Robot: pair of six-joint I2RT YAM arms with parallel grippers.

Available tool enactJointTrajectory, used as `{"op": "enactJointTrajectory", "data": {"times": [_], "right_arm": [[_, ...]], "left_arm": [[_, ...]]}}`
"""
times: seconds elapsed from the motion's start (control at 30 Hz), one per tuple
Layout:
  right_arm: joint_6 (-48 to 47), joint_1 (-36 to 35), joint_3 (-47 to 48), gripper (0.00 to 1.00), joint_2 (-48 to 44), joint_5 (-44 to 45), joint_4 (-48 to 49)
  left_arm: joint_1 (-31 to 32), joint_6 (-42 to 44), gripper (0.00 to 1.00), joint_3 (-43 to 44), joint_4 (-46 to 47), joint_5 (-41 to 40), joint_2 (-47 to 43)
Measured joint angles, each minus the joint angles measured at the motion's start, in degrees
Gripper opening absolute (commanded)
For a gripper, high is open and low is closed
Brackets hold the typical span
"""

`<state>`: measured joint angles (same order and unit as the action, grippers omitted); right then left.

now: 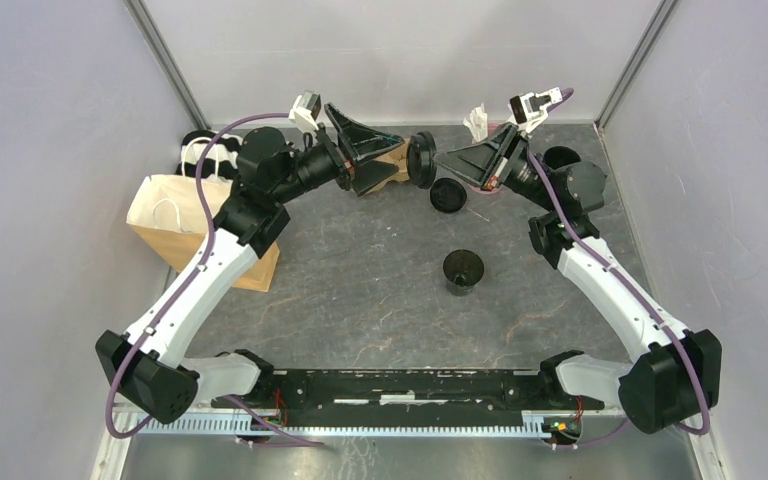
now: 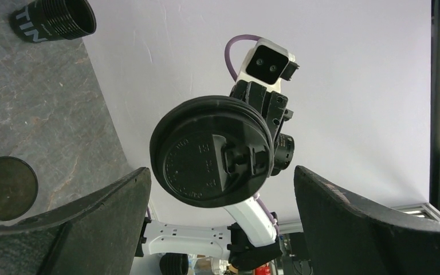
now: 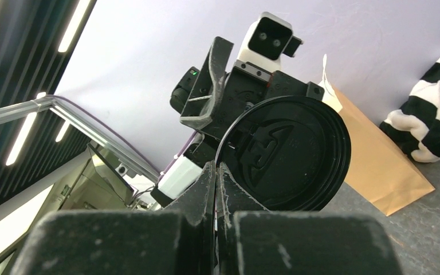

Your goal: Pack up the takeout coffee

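My right gripper should keep holding the rim of the black lid (image 1: 421, 160) until the left fingers close around it, because the lid squarely faces the gap of my left gripper's fingers (image 1: 388, 159).
My right gripper (image 3: 216, 172) is shut on the rim of a round black lid (image 3: 289, 152), held on edge above the back of the table (image 1: 360, 290). In the top view the lid (image 1: 422, 160) hangs between both grippers. My left gripper (image 2: 222, 172) is open, its fingers (image 2: 91, 217) wide apart and empty, with the lid (image 2: 212, 152) just beyond them. One black cup (image 1: 463, 272) stands without a lid mid-table, also low on the left in the left wrist view (image 2: 6, 186). A second black cup (image 1: 447, 195) with pale lettering (image 2: 54, 20) sits at the back right, by my right gripper.
A brown paper bag (image 1: 200, 225) with white handles stands at the left, under my left arm. A black-and-white striped cloth (image 1: 200, 155) lies behind it. A brown object (image 1: 397, 155) shows behind the left fingers. Grey walls close the back and sides.
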<state>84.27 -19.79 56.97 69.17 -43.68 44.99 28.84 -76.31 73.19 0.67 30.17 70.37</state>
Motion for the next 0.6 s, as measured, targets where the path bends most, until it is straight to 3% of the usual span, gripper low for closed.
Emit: {"op": "enactJointTrajectory", "data": {"times": [0.6], "right_arm": [[0.1,-2.6,0.0,0.0,1.2,2.0,1.7]], "left_arm": [[0.0,-0.6,1.0,-0.5,2.5,1.9,1.0]]}}
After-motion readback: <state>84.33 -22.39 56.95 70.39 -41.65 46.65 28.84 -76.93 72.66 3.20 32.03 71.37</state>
